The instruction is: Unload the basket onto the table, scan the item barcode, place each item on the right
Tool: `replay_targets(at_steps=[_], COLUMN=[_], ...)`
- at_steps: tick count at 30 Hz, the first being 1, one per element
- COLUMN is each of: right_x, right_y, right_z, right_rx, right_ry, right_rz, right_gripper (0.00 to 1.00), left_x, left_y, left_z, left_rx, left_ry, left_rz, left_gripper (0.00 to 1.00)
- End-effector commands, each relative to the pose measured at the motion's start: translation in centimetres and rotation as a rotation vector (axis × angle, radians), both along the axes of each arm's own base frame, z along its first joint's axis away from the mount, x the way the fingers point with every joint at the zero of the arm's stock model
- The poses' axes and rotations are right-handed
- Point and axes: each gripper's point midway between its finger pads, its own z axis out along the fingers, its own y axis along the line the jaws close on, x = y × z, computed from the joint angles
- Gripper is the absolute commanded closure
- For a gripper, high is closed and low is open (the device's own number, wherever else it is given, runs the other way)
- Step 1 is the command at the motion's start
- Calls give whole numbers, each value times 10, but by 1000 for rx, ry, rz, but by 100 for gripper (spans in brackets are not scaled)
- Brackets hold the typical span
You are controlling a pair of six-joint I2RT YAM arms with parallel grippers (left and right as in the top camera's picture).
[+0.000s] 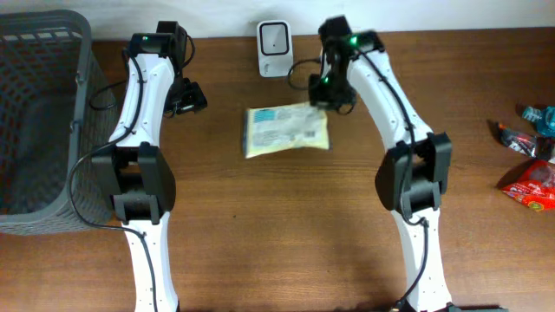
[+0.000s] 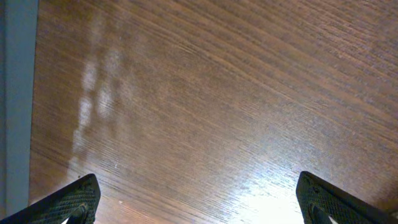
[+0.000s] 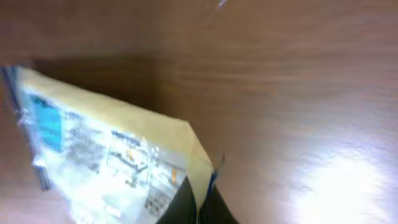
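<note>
The packet's blue and white print (image 1: 276,126) is facing up, and my right gripper is on one corner of the packet. So my left gripper should help turn the packet over from its loose end (image 1: 249,134).
The item is a flat pale yellow packet (image 1: 286,129) with blue and white print, held up above mid-table by my right gripper. In the right wrist view the packet (image 3: 106,149) fills the lower left, its near corner pinched between the dark fingers. My right gripper (image 1: 326,102) is shut on the packet's top right corner, and in its own view the right gripper (image 3: 200,202) shows closed jaws on the seam. A white barcode scanner (image 1: 274,37) stands upright at the back, just behind the packet. My left gripper (image 1: 187,95) hovers open over bare wood, its fingertips (image 2: 74,202) wide apart.
A grey mesh basket (image 1: 39,113) fills the left edge of the table. Small snack packets, red (image 1: 533,184), dark (image 1: 519,139) and teal (image 1: 539,115), lie at the far right edge. The wood table (image 1: 286,225) stretches across the front.
</note>
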Motion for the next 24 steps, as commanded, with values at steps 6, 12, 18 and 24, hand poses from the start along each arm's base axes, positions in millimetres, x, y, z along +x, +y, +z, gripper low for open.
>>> replay_targets(at_steps=[6,12,18,24], right_x=[-9,-9,-23,-30], right_y=[-91,-102,-58,33], right_z=[137,144,85,82], right_rx=[-438,-590,-643,-537], right_ry=[-256,-289,-168,-278], right_rz=[-136,-147,-56,61], right_gripper=[96,96,96,96], left_x=[-2,-2,-2,-2], left_y=[0,0,0,0], left_z=[-6,-6,-6,-6], left_rx=[-3,-3,-3,-3], left_ry=[14,14,15,15], left_rz=[16,16,16,16], left_gripper=[1,1,1,1])
